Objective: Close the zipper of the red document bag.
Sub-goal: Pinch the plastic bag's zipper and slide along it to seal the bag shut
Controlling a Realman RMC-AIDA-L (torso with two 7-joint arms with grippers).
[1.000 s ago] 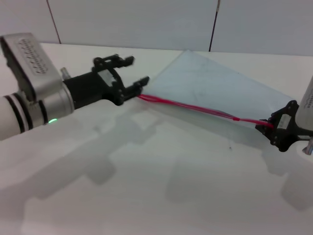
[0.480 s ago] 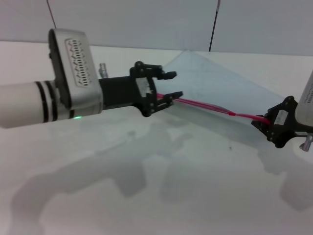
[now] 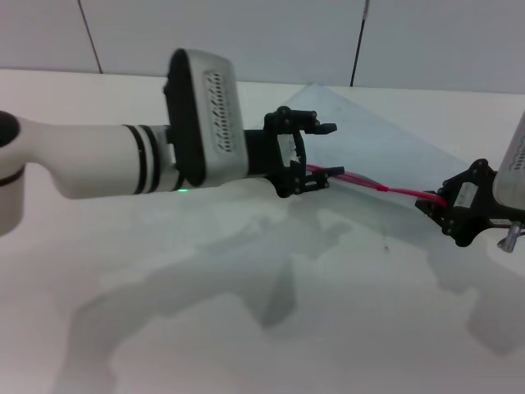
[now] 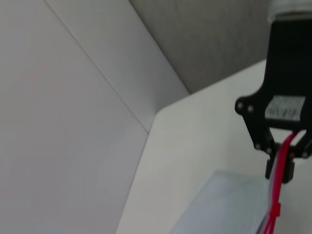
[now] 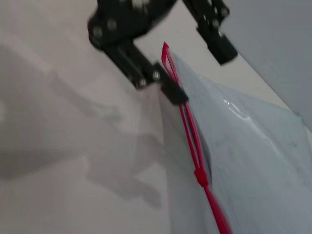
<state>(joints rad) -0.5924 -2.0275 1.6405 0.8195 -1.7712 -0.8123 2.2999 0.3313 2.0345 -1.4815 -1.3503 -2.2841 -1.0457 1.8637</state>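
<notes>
My right gripper holds the zipper's red strip straight [image 3: 408, 193] beyond the slider, so my left gripper should keep going along the strip, open, and close on the slider [image 3: 382, 188].
The document bag [image 3: 385, 135] is held with its zipper edge raised off the white table, a pale translucent pouch, also seen in the right wrist view [image 5: 253, 161]. Its zipper [image 3: 402, 194] runs along the near long edge as a thin red strip. The small slider [image 5: 200, 176] sits partway along; the two red strands are apart on the left gripper's side of it. My left gripper [image 3: 324, 150] is open, reaching over the strip's left part, one finger [image 5: 168, 87] touching the bag's edge. My right gripper [image 3: 436, 205] is shut on the zipper's right end [image 4: 285, 151].
A white table [image 3: 246, 328] carries the bag, with a grey panelled wall [image 3: 246, 33] behind it. The long left forearm [image 3: 98, 168] lies across the table's left half. The right arm's body [image 3: 513, 176] stands at the right edge.
My left arm has swept to the right along the zipper, from the bag's left corner toward its middle, fingers open throughout. The right gripper has kept its hold and shifted slightly left.
</notes>
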